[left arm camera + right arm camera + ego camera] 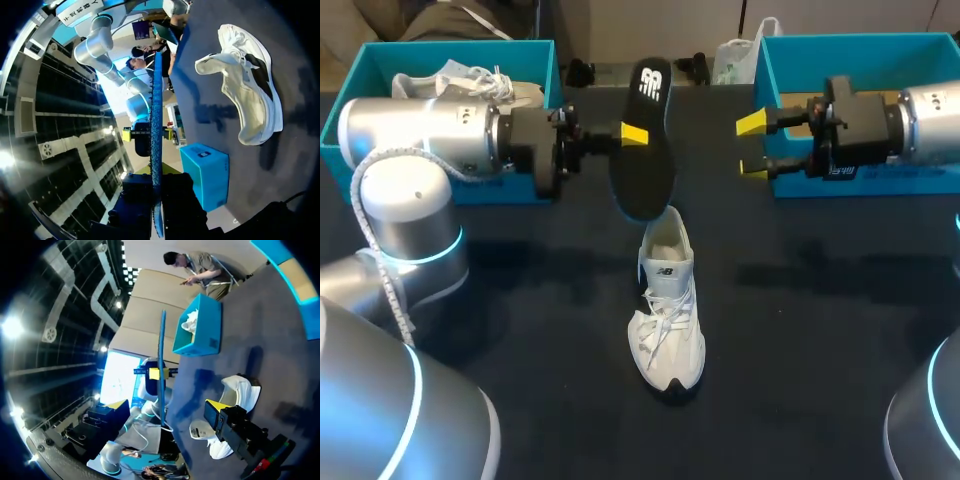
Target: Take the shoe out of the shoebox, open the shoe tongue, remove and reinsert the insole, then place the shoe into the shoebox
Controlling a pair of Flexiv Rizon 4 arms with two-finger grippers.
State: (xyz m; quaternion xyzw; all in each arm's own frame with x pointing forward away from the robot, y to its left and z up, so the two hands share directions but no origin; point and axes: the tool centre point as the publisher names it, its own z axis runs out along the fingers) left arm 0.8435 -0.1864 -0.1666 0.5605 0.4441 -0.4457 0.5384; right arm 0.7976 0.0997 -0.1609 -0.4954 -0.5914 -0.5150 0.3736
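Note:
The black insole (643,175) sticks out straight from its pinched rim (628,135), so it will stay straight and slide into the white shoe toe-first when I push it.
A black insole (645,140) is held flat, face up, above the table's middle, with my left gripper (632,135) shut on its rim. In the left wrist view the insole (156,100) shows edge-on, running out from between the dark fingers of the left gripper (157,192). Below it a white laced shoe (668,310) stands upright on the dark table, heel toward the insole; the shoe (250,85) lies off to the gripper's side. My right gripper (753,146) hangs open right of the insole, facing it. From the right gripper (168,405) the insole (162,355) stands ahead, and the shoe (240,390) is beside it.
A teal shoebox (535,110) at the back left holds another white shoe (470,80). A second teal shoebox (860,45) stands at the back right behind my right arm. A white bag (735,60) sits at the far edge between them.

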